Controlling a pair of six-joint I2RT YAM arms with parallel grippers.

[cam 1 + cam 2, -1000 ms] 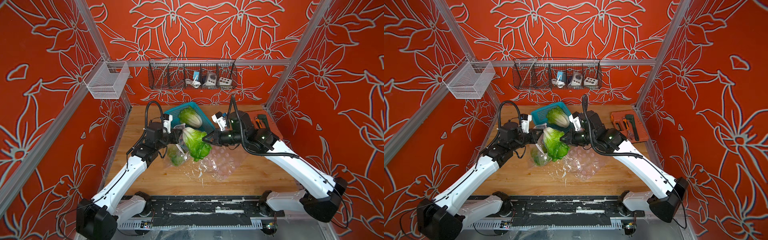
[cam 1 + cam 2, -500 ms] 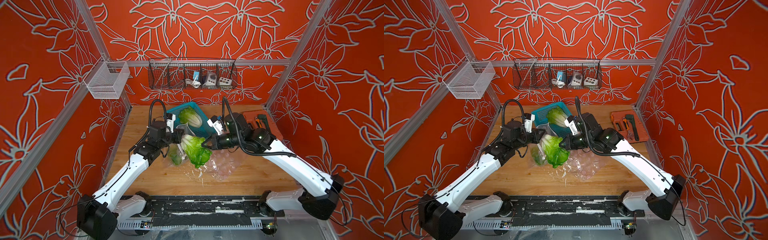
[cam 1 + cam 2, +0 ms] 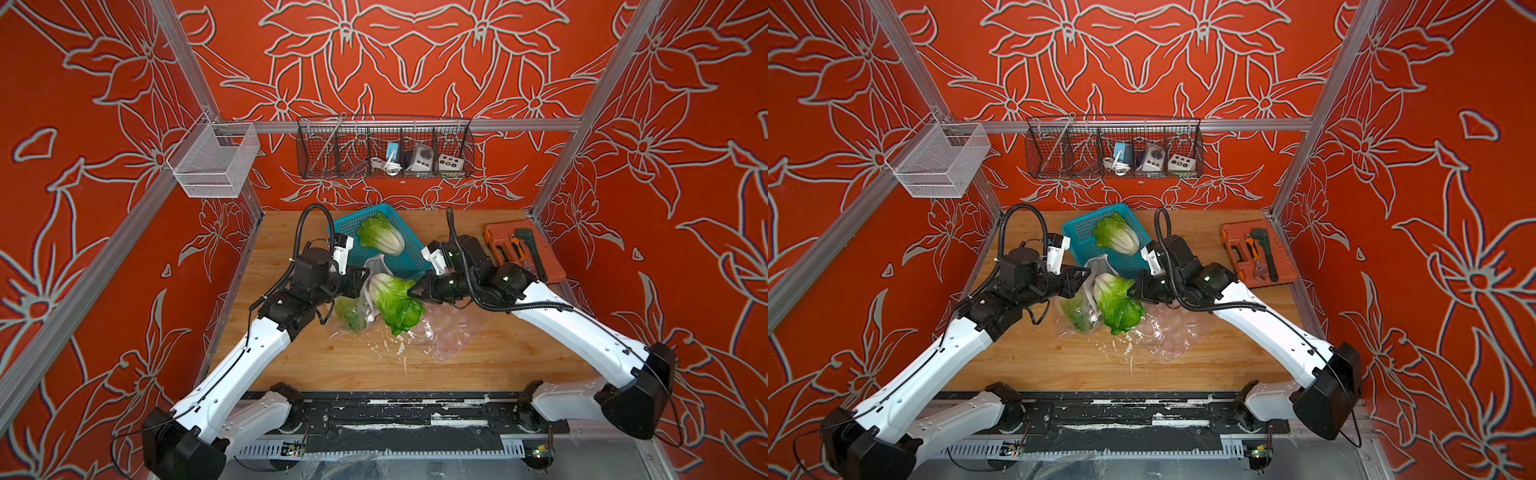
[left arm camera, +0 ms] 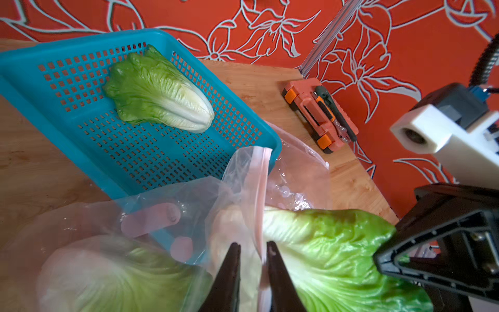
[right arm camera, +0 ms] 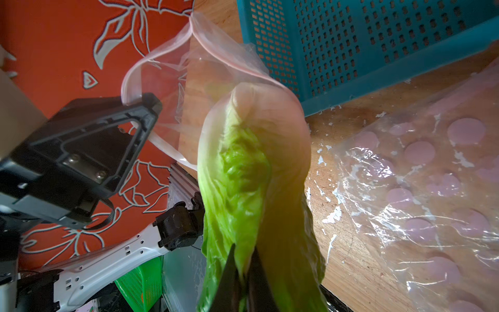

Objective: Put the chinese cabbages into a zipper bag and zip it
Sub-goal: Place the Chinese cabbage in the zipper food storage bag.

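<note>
I should push the cabbage farther in with my right gripper and then lift the bag by its rim [image 4: 257, 192], because the held cabbage's green leaves [image 3: 401, 312] are sticking out of the bag's opening.
One chinese cabbage [image 3: 395, 303] [image 3: 1119, 305] hangs from my right gripper [image 3: 411, 291] [image 5: 243, 248], which is shut on its green leaves. Its white base sits in the mouth of the clear zipper bag [image 3: 370, 266] [image 5: 167, 67]. A second cabbage [image 3: 349, 311] [image 4: 108, 275] lies inside the bag. The third [image 3: 380, 239] [image 4: 159, 91] rests in the teal basket [image 3: 347, 224]. My left gripper [image 3: 360, 280] [image 4: 251, 244] is at the bag's mouth, jaws slightly apart, with the pink zip rim [image 4: 260, 189] loose between them.
More clear plastic with pink dots [image 3: 449, 332] [image 5: 418, 175] lies flat on the wooden table, below my right arm. An orange tool case [image 3: 523, 253] sits at the back right. A wire rack [image 3: 384, 147] and a mesh basket [image 3: 214, 160] hang on the walls.
The held cabbage has come down and nearer, its base now in the bag's mouth. My left jaws, shut on the bag's rim a second ago, have parted a little.
</note>
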